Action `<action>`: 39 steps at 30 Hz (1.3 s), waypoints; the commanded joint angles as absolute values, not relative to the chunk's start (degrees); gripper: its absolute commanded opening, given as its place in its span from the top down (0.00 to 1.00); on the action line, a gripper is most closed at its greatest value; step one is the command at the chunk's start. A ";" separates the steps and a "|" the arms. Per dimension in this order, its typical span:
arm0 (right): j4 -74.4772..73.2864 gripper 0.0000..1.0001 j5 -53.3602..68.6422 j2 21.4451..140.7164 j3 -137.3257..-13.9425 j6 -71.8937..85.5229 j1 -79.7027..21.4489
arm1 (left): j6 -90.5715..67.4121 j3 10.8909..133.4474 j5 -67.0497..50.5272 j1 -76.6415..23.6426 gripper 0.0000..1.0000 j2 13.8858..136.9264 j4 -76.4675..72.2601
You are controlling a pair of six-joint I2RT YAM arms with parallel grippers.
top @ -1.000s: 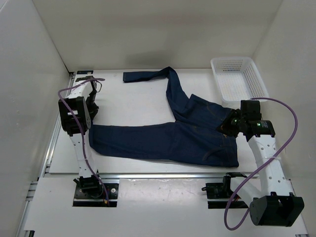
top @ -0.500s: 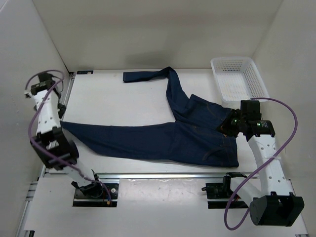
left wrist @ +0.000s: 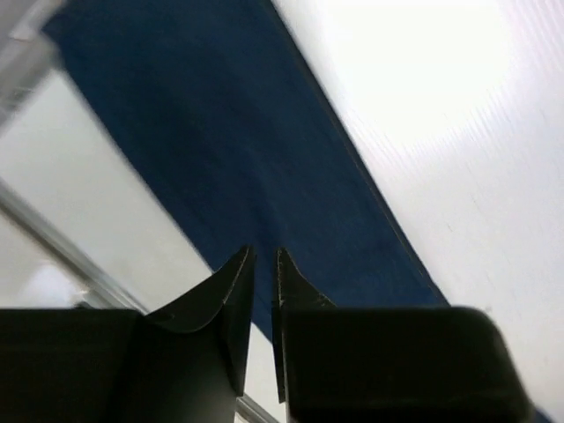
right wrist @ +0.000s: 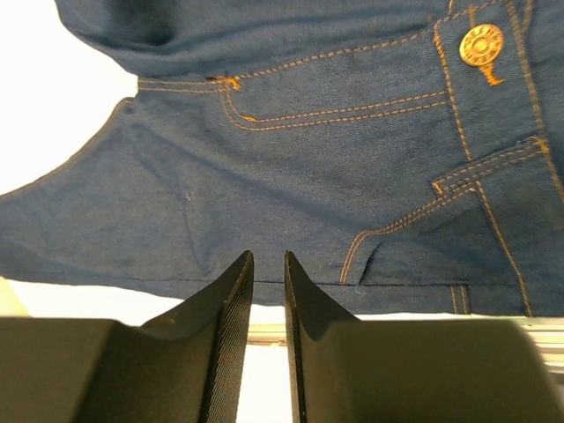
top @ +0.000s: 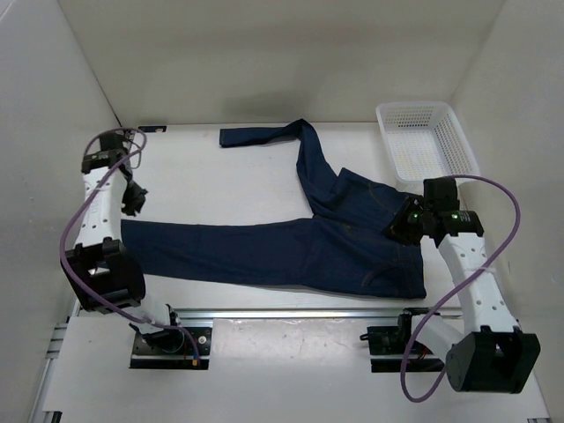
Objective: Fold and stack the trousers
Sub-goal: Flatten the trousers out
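Observation:
The robot's left gripper should grab the leg point(top: 267, 135) past its bend and pull it toward the straight leg, because the back leg bends away point(top: 303, 129) from the straight one.
The dark blue trousers point(top: 291, 251) lie flat on the white table. One leg stretches left, the other bends up to the back, and the waist is at the right. My left gripper point(top: 134, 201) hovers above the left leg's end, apart from it. In the left wrist view its jaws point(left wrist: 263, 251) stand only a narrow slit apart, with nothing between them and the blue leg point(left wrist: 220, 132) below. My right gripper point(top: 397, 227) hangs over the waist. Its jaws point(right wrist: 267, 255) hold nothing and are barely apart above the pocket stitching point(right wrist: 397, 220) and the brass button point(right wrist: 481, 44).
A white mesh basket point(top: 426, 141) stands at the back right corner. White walls close in the table on the left, back and right. A metal rail point(top: 291, 313) runs along the near edge, just behind the arm bases.
The left arm drew the near leg's end out to the left, let it go and came back over it with its jaws narrowing. The right gripper shifted slightly over the waist.

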State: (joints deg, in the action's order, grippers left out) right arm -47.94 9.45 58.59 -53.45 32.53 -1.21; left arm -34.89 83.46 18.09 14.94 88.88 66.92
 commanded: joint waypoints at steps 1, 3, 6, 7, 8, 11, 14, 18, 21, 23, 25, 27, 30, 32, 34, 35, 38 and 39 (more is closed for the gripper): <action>-42.74 0.74 13.00 61.43 -50.11 32.95 -1.49 | -33.75 78.86 11.08 9.60 0.75 87.45 64.17; -40.27 0.72 13.54 63.62 -48.26 34.44 -1.49 | -35.23 73.77 10.37 4.43 0.75 87.45 62.41; -37.35 0.69 13.01 68.19 -46.14 35.16 -2.02 | -36.99 68.84 9.15 -1.21 0.74 88.41 60.30; -36.40 0.69 11.79 69.16 -45.36 36.03 -2.02 | -37.52 67.86 9.14 -2.36 0.74 88.42 60.29; -34.73 0.67 10.82 70.65 -44.83 36.99 -2.02 | -37.53 66.89 8.62 -3.50 0.74 89.11 59.42; -33.40 0.66 7.49 73.11 -43.77 38.32 -4.03 | -38.76 64.96 8.61 -7.20 0.74 90.34 58.27; -33.40 0.66 4.06 73.65 -43.24 40.16 -10.79 | -38.76 64.42 9.14 -8.53 0.73 92.45 57.13; -33.40 0.66 -2.28 75.14 -42.02 45.95 -23.79 | -39.29 62.24 11.34 -8.53 0.73 96.06 56.61; -33.93 0.66 -4.65 77.60 -40.88 50.70 -33.72 | -39.81 61.61 11.26 -8.53 0.73 97.55 56.07; -33.93 0.66 -5.27 79.27 -40.87 53.25 -36.81 | -39.12 63.97 10.63 -9.05 0.73 98.87 55.46; -35.77 0.66 -6.85 79.89 -40.34 54.84 -41.21 | -38.42 66.26 10.63 -9.05 0.73 101.67 55.46; -37.43 0.66 -9.22 79.89 -39.82 57.29 -45.32 | -37.88 69.15 11.25 -9.05 0.73 103.70 55.46; -42.44 0.67 -12.21 79.89 -39.81 61.15 -49.64 | -37.36 71.53 11.78 -8.53 0.73 107.57 55.99; -45.69 0.69 -14.76 77.53 -39.81 62.66 -51.15 | -37.35 72.33 11.78 -8.53 0.73 108.90 55.99; -48.50 0.70 -15.99 75.24 -39.81 63.28 -52.29 | -37.35 72.94 11.78 -8.53 0.73 108.90 55.99; -49.39 0.72 -16.61 74.45 -40.34 63.28 -52.99 | -37.35 72.95 11.78 -8.53 0.73 107.85 56.68; -53.77 0.74 -20.29 70.85 -44.37 63.28 -54.22 | -36.83 74.18 12.30 -8.53 0.73 103.82 58.71; -53.79 0.74 -21.69 68.49 -45.86 62.50 -54.23 | -36.83 75.22 12.30 -9.05 0.73 102.67 59.32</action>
State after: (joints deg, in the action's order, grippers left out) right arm -47.79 -15.35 72.95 -41.28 61.19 -53.49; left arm -37.36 72.12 10.74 -8.75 108.38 58.59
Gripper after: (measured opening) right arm 0.263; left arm 0.273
